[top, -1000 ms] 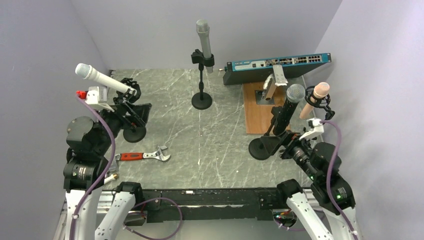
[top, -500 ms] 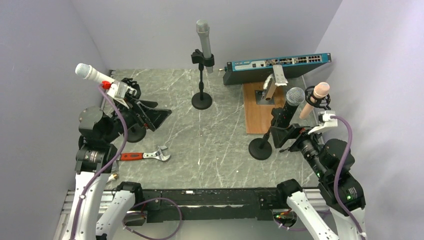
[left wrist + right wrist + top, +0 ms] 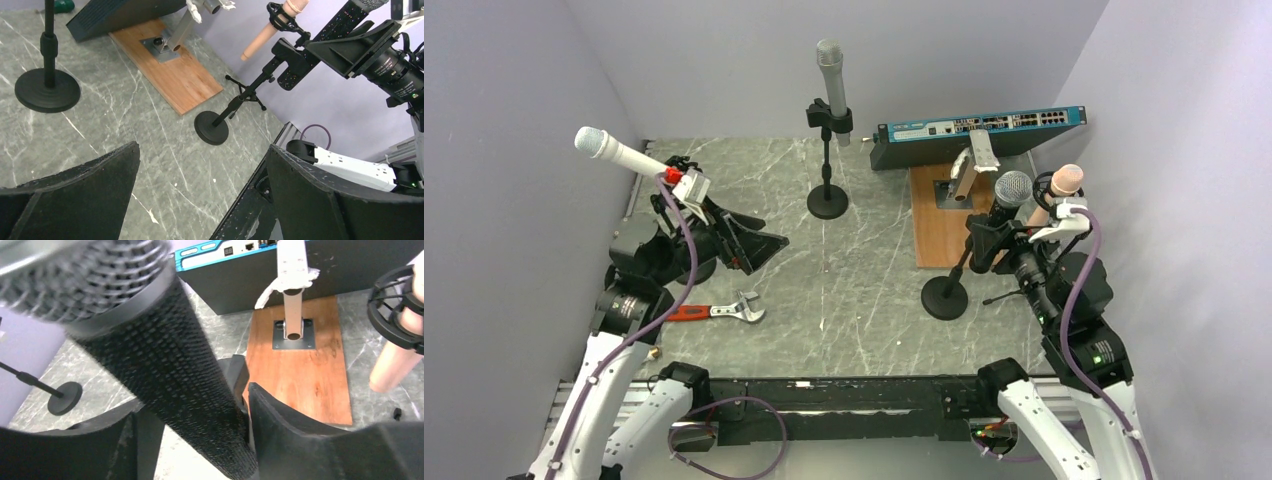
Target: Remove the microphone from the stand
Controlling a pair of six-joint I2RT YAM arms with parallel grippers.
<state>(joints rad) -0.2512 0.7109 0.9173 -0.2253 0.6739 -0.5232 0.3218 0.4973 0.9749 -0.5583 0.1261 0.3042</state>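
I should use my right gripper to bring the stand and the microphone (image 3: 1012, 190) closer so that my left gripper can hold the clip (image 3: 289, 54), because the stand's clip holds the microphone out of my left gripper's reach.
A black microphone (image 3: 1002, 210) with a grey mesh head sits tilted in its clip on a stand (image 3: 945, 297) with a round base, at the right of the table. My right gripper (image 3: 986, 243) is shut on the microphone's textured body just under the head. In the right wrist view the microphone (image 3: 180, 370) fills the space in my right gripper (image 3: 197, 400), both fingers against it. My left gripper (image 3: 759, 240) hangs open and empty over the left-middle of the table. The left wrist view shows the microphone (image 3: 345, 22) and stand (image 3: 211, 127) beyond my left gripper (image 3: 202, 147).
A white microphone (image 3: 609, 148) leans on a stand at the left. A grey one (image 3: 829, 75) stands at the back centre, a pink one (image 3: 1064, 182) in a shock mount at the far right. A network switch (image 3: 979, 125), a wooden board (image 3: 939, 220) and a wrench (image 3: 714, 310) lie around.
My right gripper rose to the microphone's body and its jaws closed in on it. My left arm swung right, away from the white microphone, staying open.
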